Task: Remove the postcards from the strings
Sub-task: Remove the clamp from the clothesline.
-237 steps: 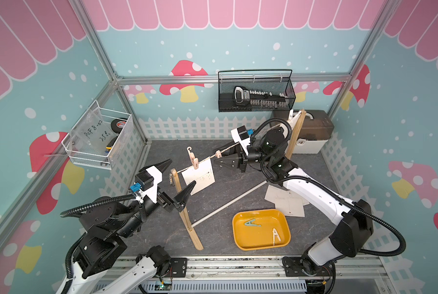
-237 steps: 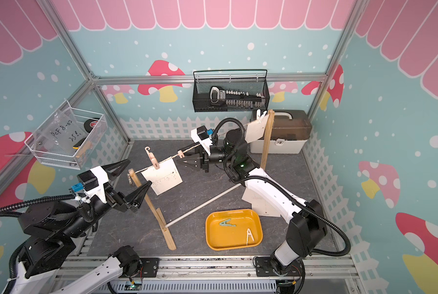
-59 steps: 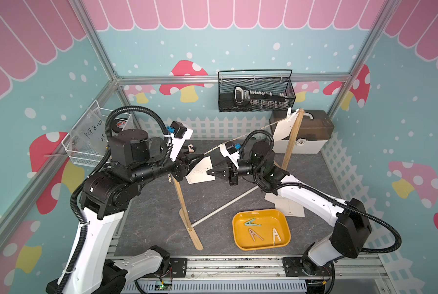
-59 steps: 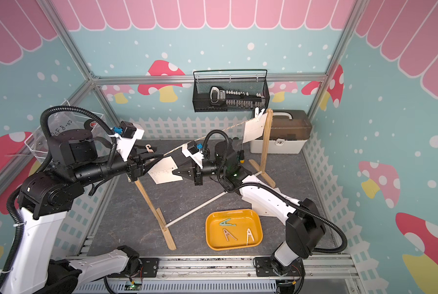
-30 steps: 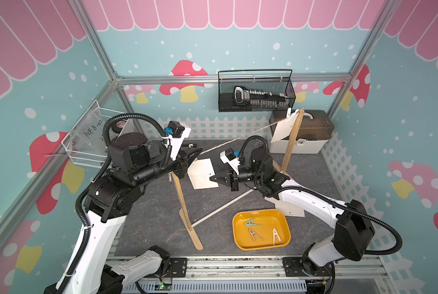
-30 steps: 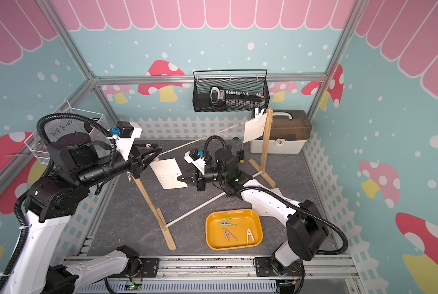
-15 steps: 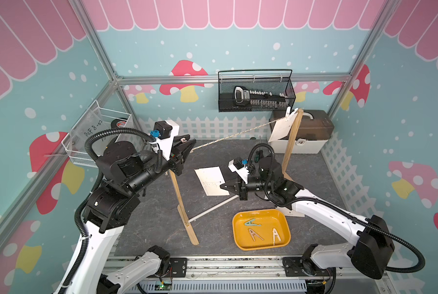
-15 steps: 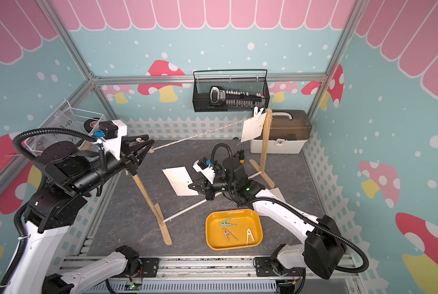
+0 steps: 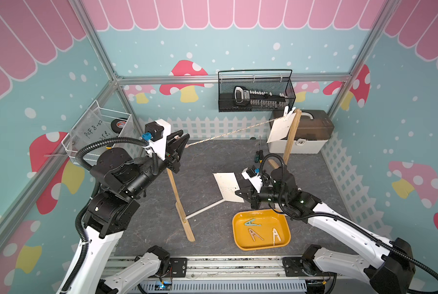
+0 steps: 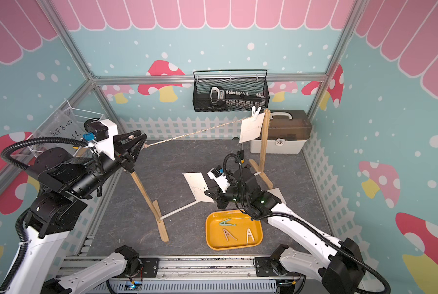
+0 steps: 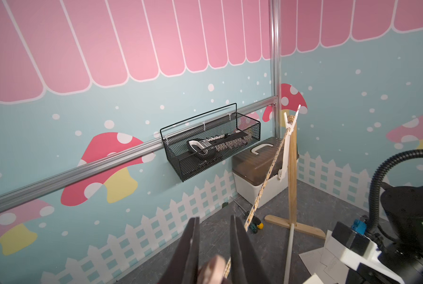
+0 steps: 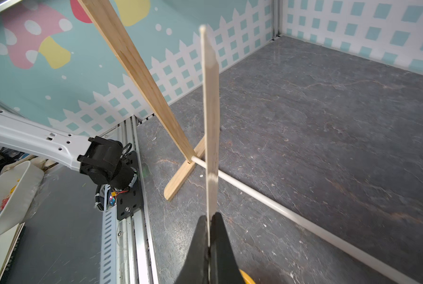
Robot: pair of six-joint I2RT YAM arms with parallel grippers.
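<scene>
The string (image 9: 191, 144) lies across the finger of the robot's left gripper next to the pale pink clothespin, so the robot should gently move the gripper clear before it takes the clothespin to the yellow tray (image 9: 261, 231).
The string (image 9: 228, 132) (image 10: 195, 132) runs between two wooden posts. One white postcard (image 9: 280, 128) (image 10: 251, 128) hangs from it by a white clothespin beside the far post (image 9: 290, 137). My right gripper (image 9: 239, 192) (image 12: 209, 217) is shut on the edge of another postcard (image 9: 227, 187) (image 12: 210, 110), held low over the floor near the yellow tray (image 9: 234, 229). My left gripper (image 9: 183, 137) (image 11: 214, 218) sits at the top of the near post (image 9: 177, 196), shut on a pale pink clothespin (image 11: 211, 268), with the string running past one finger.
The tray holds three clothespins. More cards (image 10: 279, 193) lie on the floor, partly under my right arm. A white rod (image 9: 205, 208) joins the posts' feet. A toolbox (image 9: 307, 132), a screwdriver (image 9: 258, 154) and a wire basket (image 9: 256, 96) stand at the back.
My right gripper carried its postcard off the string, down and right toward the tray. My left gripper drew back toward the near post's top with the clothespin in it.
</scene>
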